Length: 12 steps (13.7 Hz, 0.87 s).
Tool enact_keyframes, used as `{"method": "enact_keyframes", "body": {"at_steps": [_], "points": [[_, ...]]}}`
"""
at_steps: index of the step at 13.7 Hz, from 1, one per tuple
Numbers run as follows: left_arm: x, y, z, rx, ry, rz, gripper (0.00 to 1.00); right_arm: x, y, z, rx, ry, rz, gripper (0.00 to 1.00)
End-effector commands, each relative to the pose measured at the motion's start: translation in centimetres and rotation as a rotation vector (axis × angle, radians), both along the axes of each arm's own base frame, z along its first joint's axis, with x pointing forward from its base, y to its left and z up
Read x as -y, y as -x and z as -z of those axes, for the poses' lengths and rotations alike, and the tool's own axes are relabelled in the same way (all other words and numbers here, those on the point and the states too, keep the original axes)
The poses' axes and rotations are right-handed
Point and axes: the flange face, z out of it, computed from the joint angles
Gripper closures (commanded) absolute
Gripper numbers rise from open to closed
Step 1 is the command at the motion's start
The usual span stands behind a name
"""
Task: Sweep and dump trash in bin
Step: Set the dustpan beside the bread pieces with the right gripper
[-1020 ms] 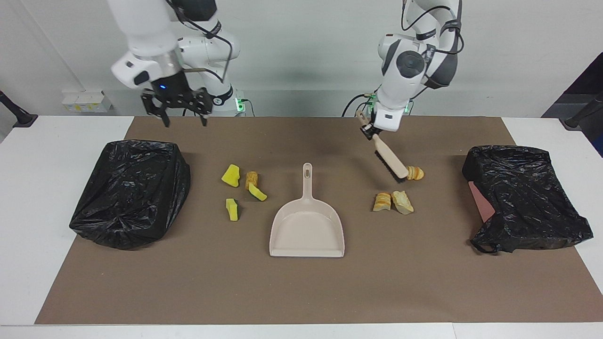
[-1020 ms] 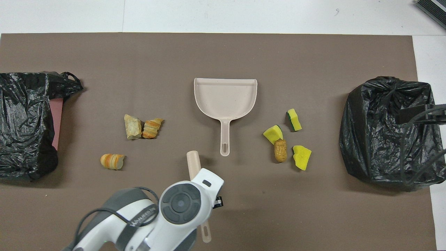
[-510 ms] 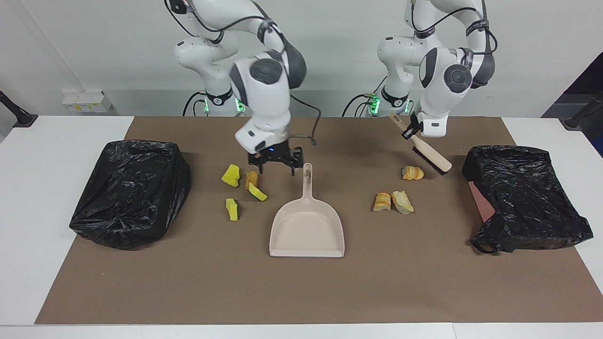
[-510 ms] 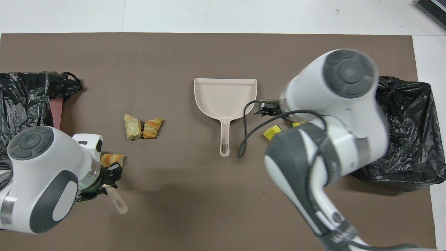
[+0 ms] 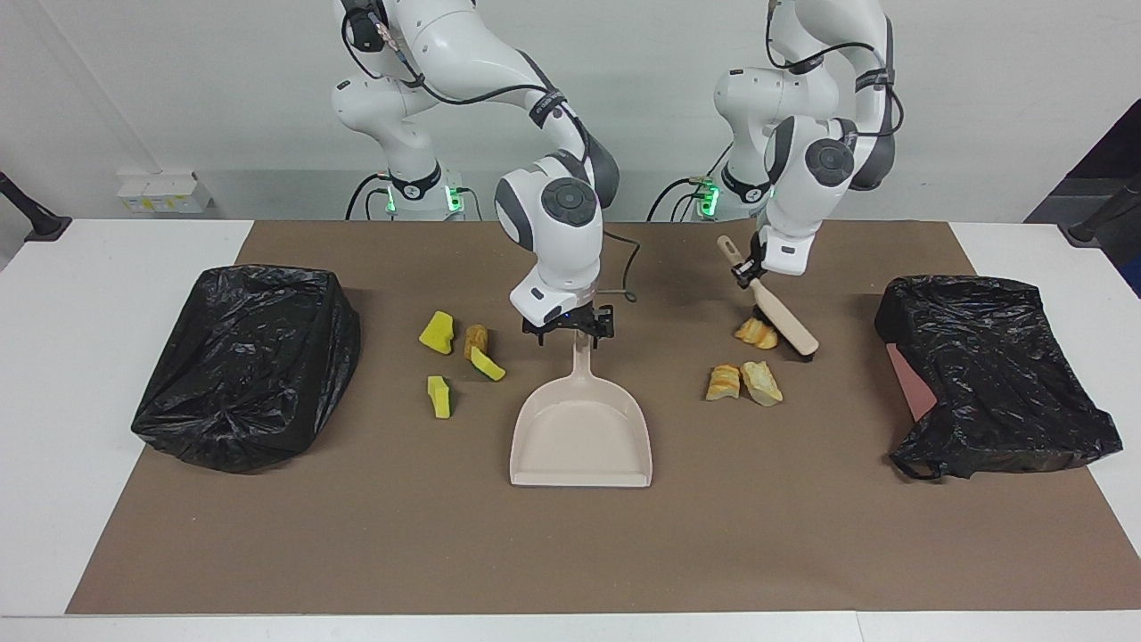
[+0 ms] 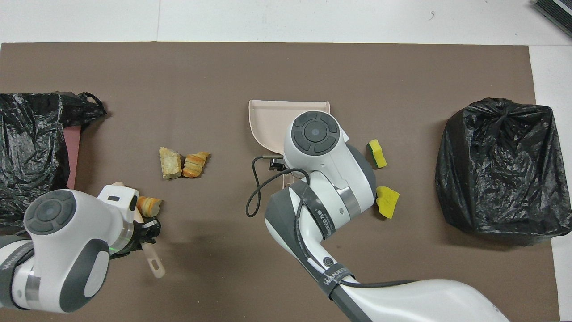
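Observation:
The dustpan's open edge [image 5: 580, 481] points away from the bread chunks [image 5: 743, 382]. My right gripper should therefore turn that edge to the bread chunks before my left gripper sweeps.
The beige dustpan [image 5: 579, 437] lies mid-mat with its handle [image 5: 582, 352] pointing toward the robots. My right gripper [image 5: 575, 328] is open, low over the handle's end, one finger on each side of it. My left gripper [image 5: 747, 272] is shut on the brush [image 5: 784, 319]. The brush's bristles rest against a tan bread chunk [image 5: 756, 333] of the trash. Two more bread chunks [image 5: 723, 382] [image 5: 762, 382] lie farther from the robots. Yellow wedges [image 5: 437, 332] [image 5: 488, 364] [image 5: 439, 396] and a brown lump [image 5: 476, 341] lie beside the pan toward the right arm's end.
A bin wrapped in a black bag [image 5: 250, 357] stands at the right arm's end of the brown mat [image 5: 570, 553]. Another black-bagged bin [image 5: 989, 374] with a pink side showing sits at the left arm's end. In the overhead view the right arm [image 6: 321, 147] covers most of the dustpan.
The right gripper came from the bin at the right arm's end down over the dustpan handle. The left gripper swung the brush around the nearest bread chunk and pushed it toward the pan.

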Motion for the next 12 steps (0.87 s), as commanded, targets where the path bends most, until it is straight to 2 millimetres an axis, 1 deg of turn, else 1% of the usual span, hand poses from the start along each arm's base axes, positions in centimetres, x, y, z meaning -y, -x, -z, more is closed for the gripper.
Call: {"method": "enact_keyframes", "body": {"at_steps": [1,2,3,4,5,6,7,8,9,10,11,12], "points": [[2.3,-0.4,1.1,0.023,0.051,0.086,1.0,0.2,1.1,0.3,-0.01,-0.026,-0.026,0.0],[3.3,-0.1,1.3,0.023,0.06,0.11,1.0,-0.3,1.5,0.2,-0.016,-0.027,-0.036,0.19],[3.7,0.1,1.2,0.015,0.065,0.117,1.0,-0.4,1.6,0.3,-0.019,-0.027,-0.039,0.54],[3.8,0.0,1.0,0.012,0.065,0.121,1.0,-0.5,1.6,0.0,-0.017,-0.031,-0.036,0.81],[3.8,-0.5,0.5,0.007,0.068,0.135,1.0,-0.6,1.5,-0.1,-0.016,-0.035,-0.019,1.0],[3.4,-0.9,-0.1,0.002,0.075,0.15,1.0,-0.7,1.5,-0.2,-0.014,-0.035,-0.031,1.0],[2.8,-1.5,-1.1,-0.002,0.081,0.162,1.0,-0.4,1.3,-0.3,-0.01,-0.038,-0.079,1.0],[1.6,-2.3,-2.0,-0.006,0.085,0.149,1.0,-0.3,1.1,-0.7,-0.002,-0.048,-0.224,1.0],[0.8,-2.9,-2.6,-0.001,0.083,0.14,1.0,0.7,0.6,-1.8,0.017,-0.06,-0.392,1.0],[0.0,-3.4,-2.9,0.007,0.082,0.13,1.0,3.0,-0.5,-3.0,0.036,-0.065,-0.514,1.0],[-1.2,-4.0,-2.9,0.024,0.083,0.12,1.0,4.7,-1.0,-4.1,0.053,-0.069,-0.644,1.0],[-2.2,-4.5,-2.9,0.043,0.088,0.127,1.0,5.6,-0.6,-4.7,0.05,-0.069,-0.781,1.0]]}}
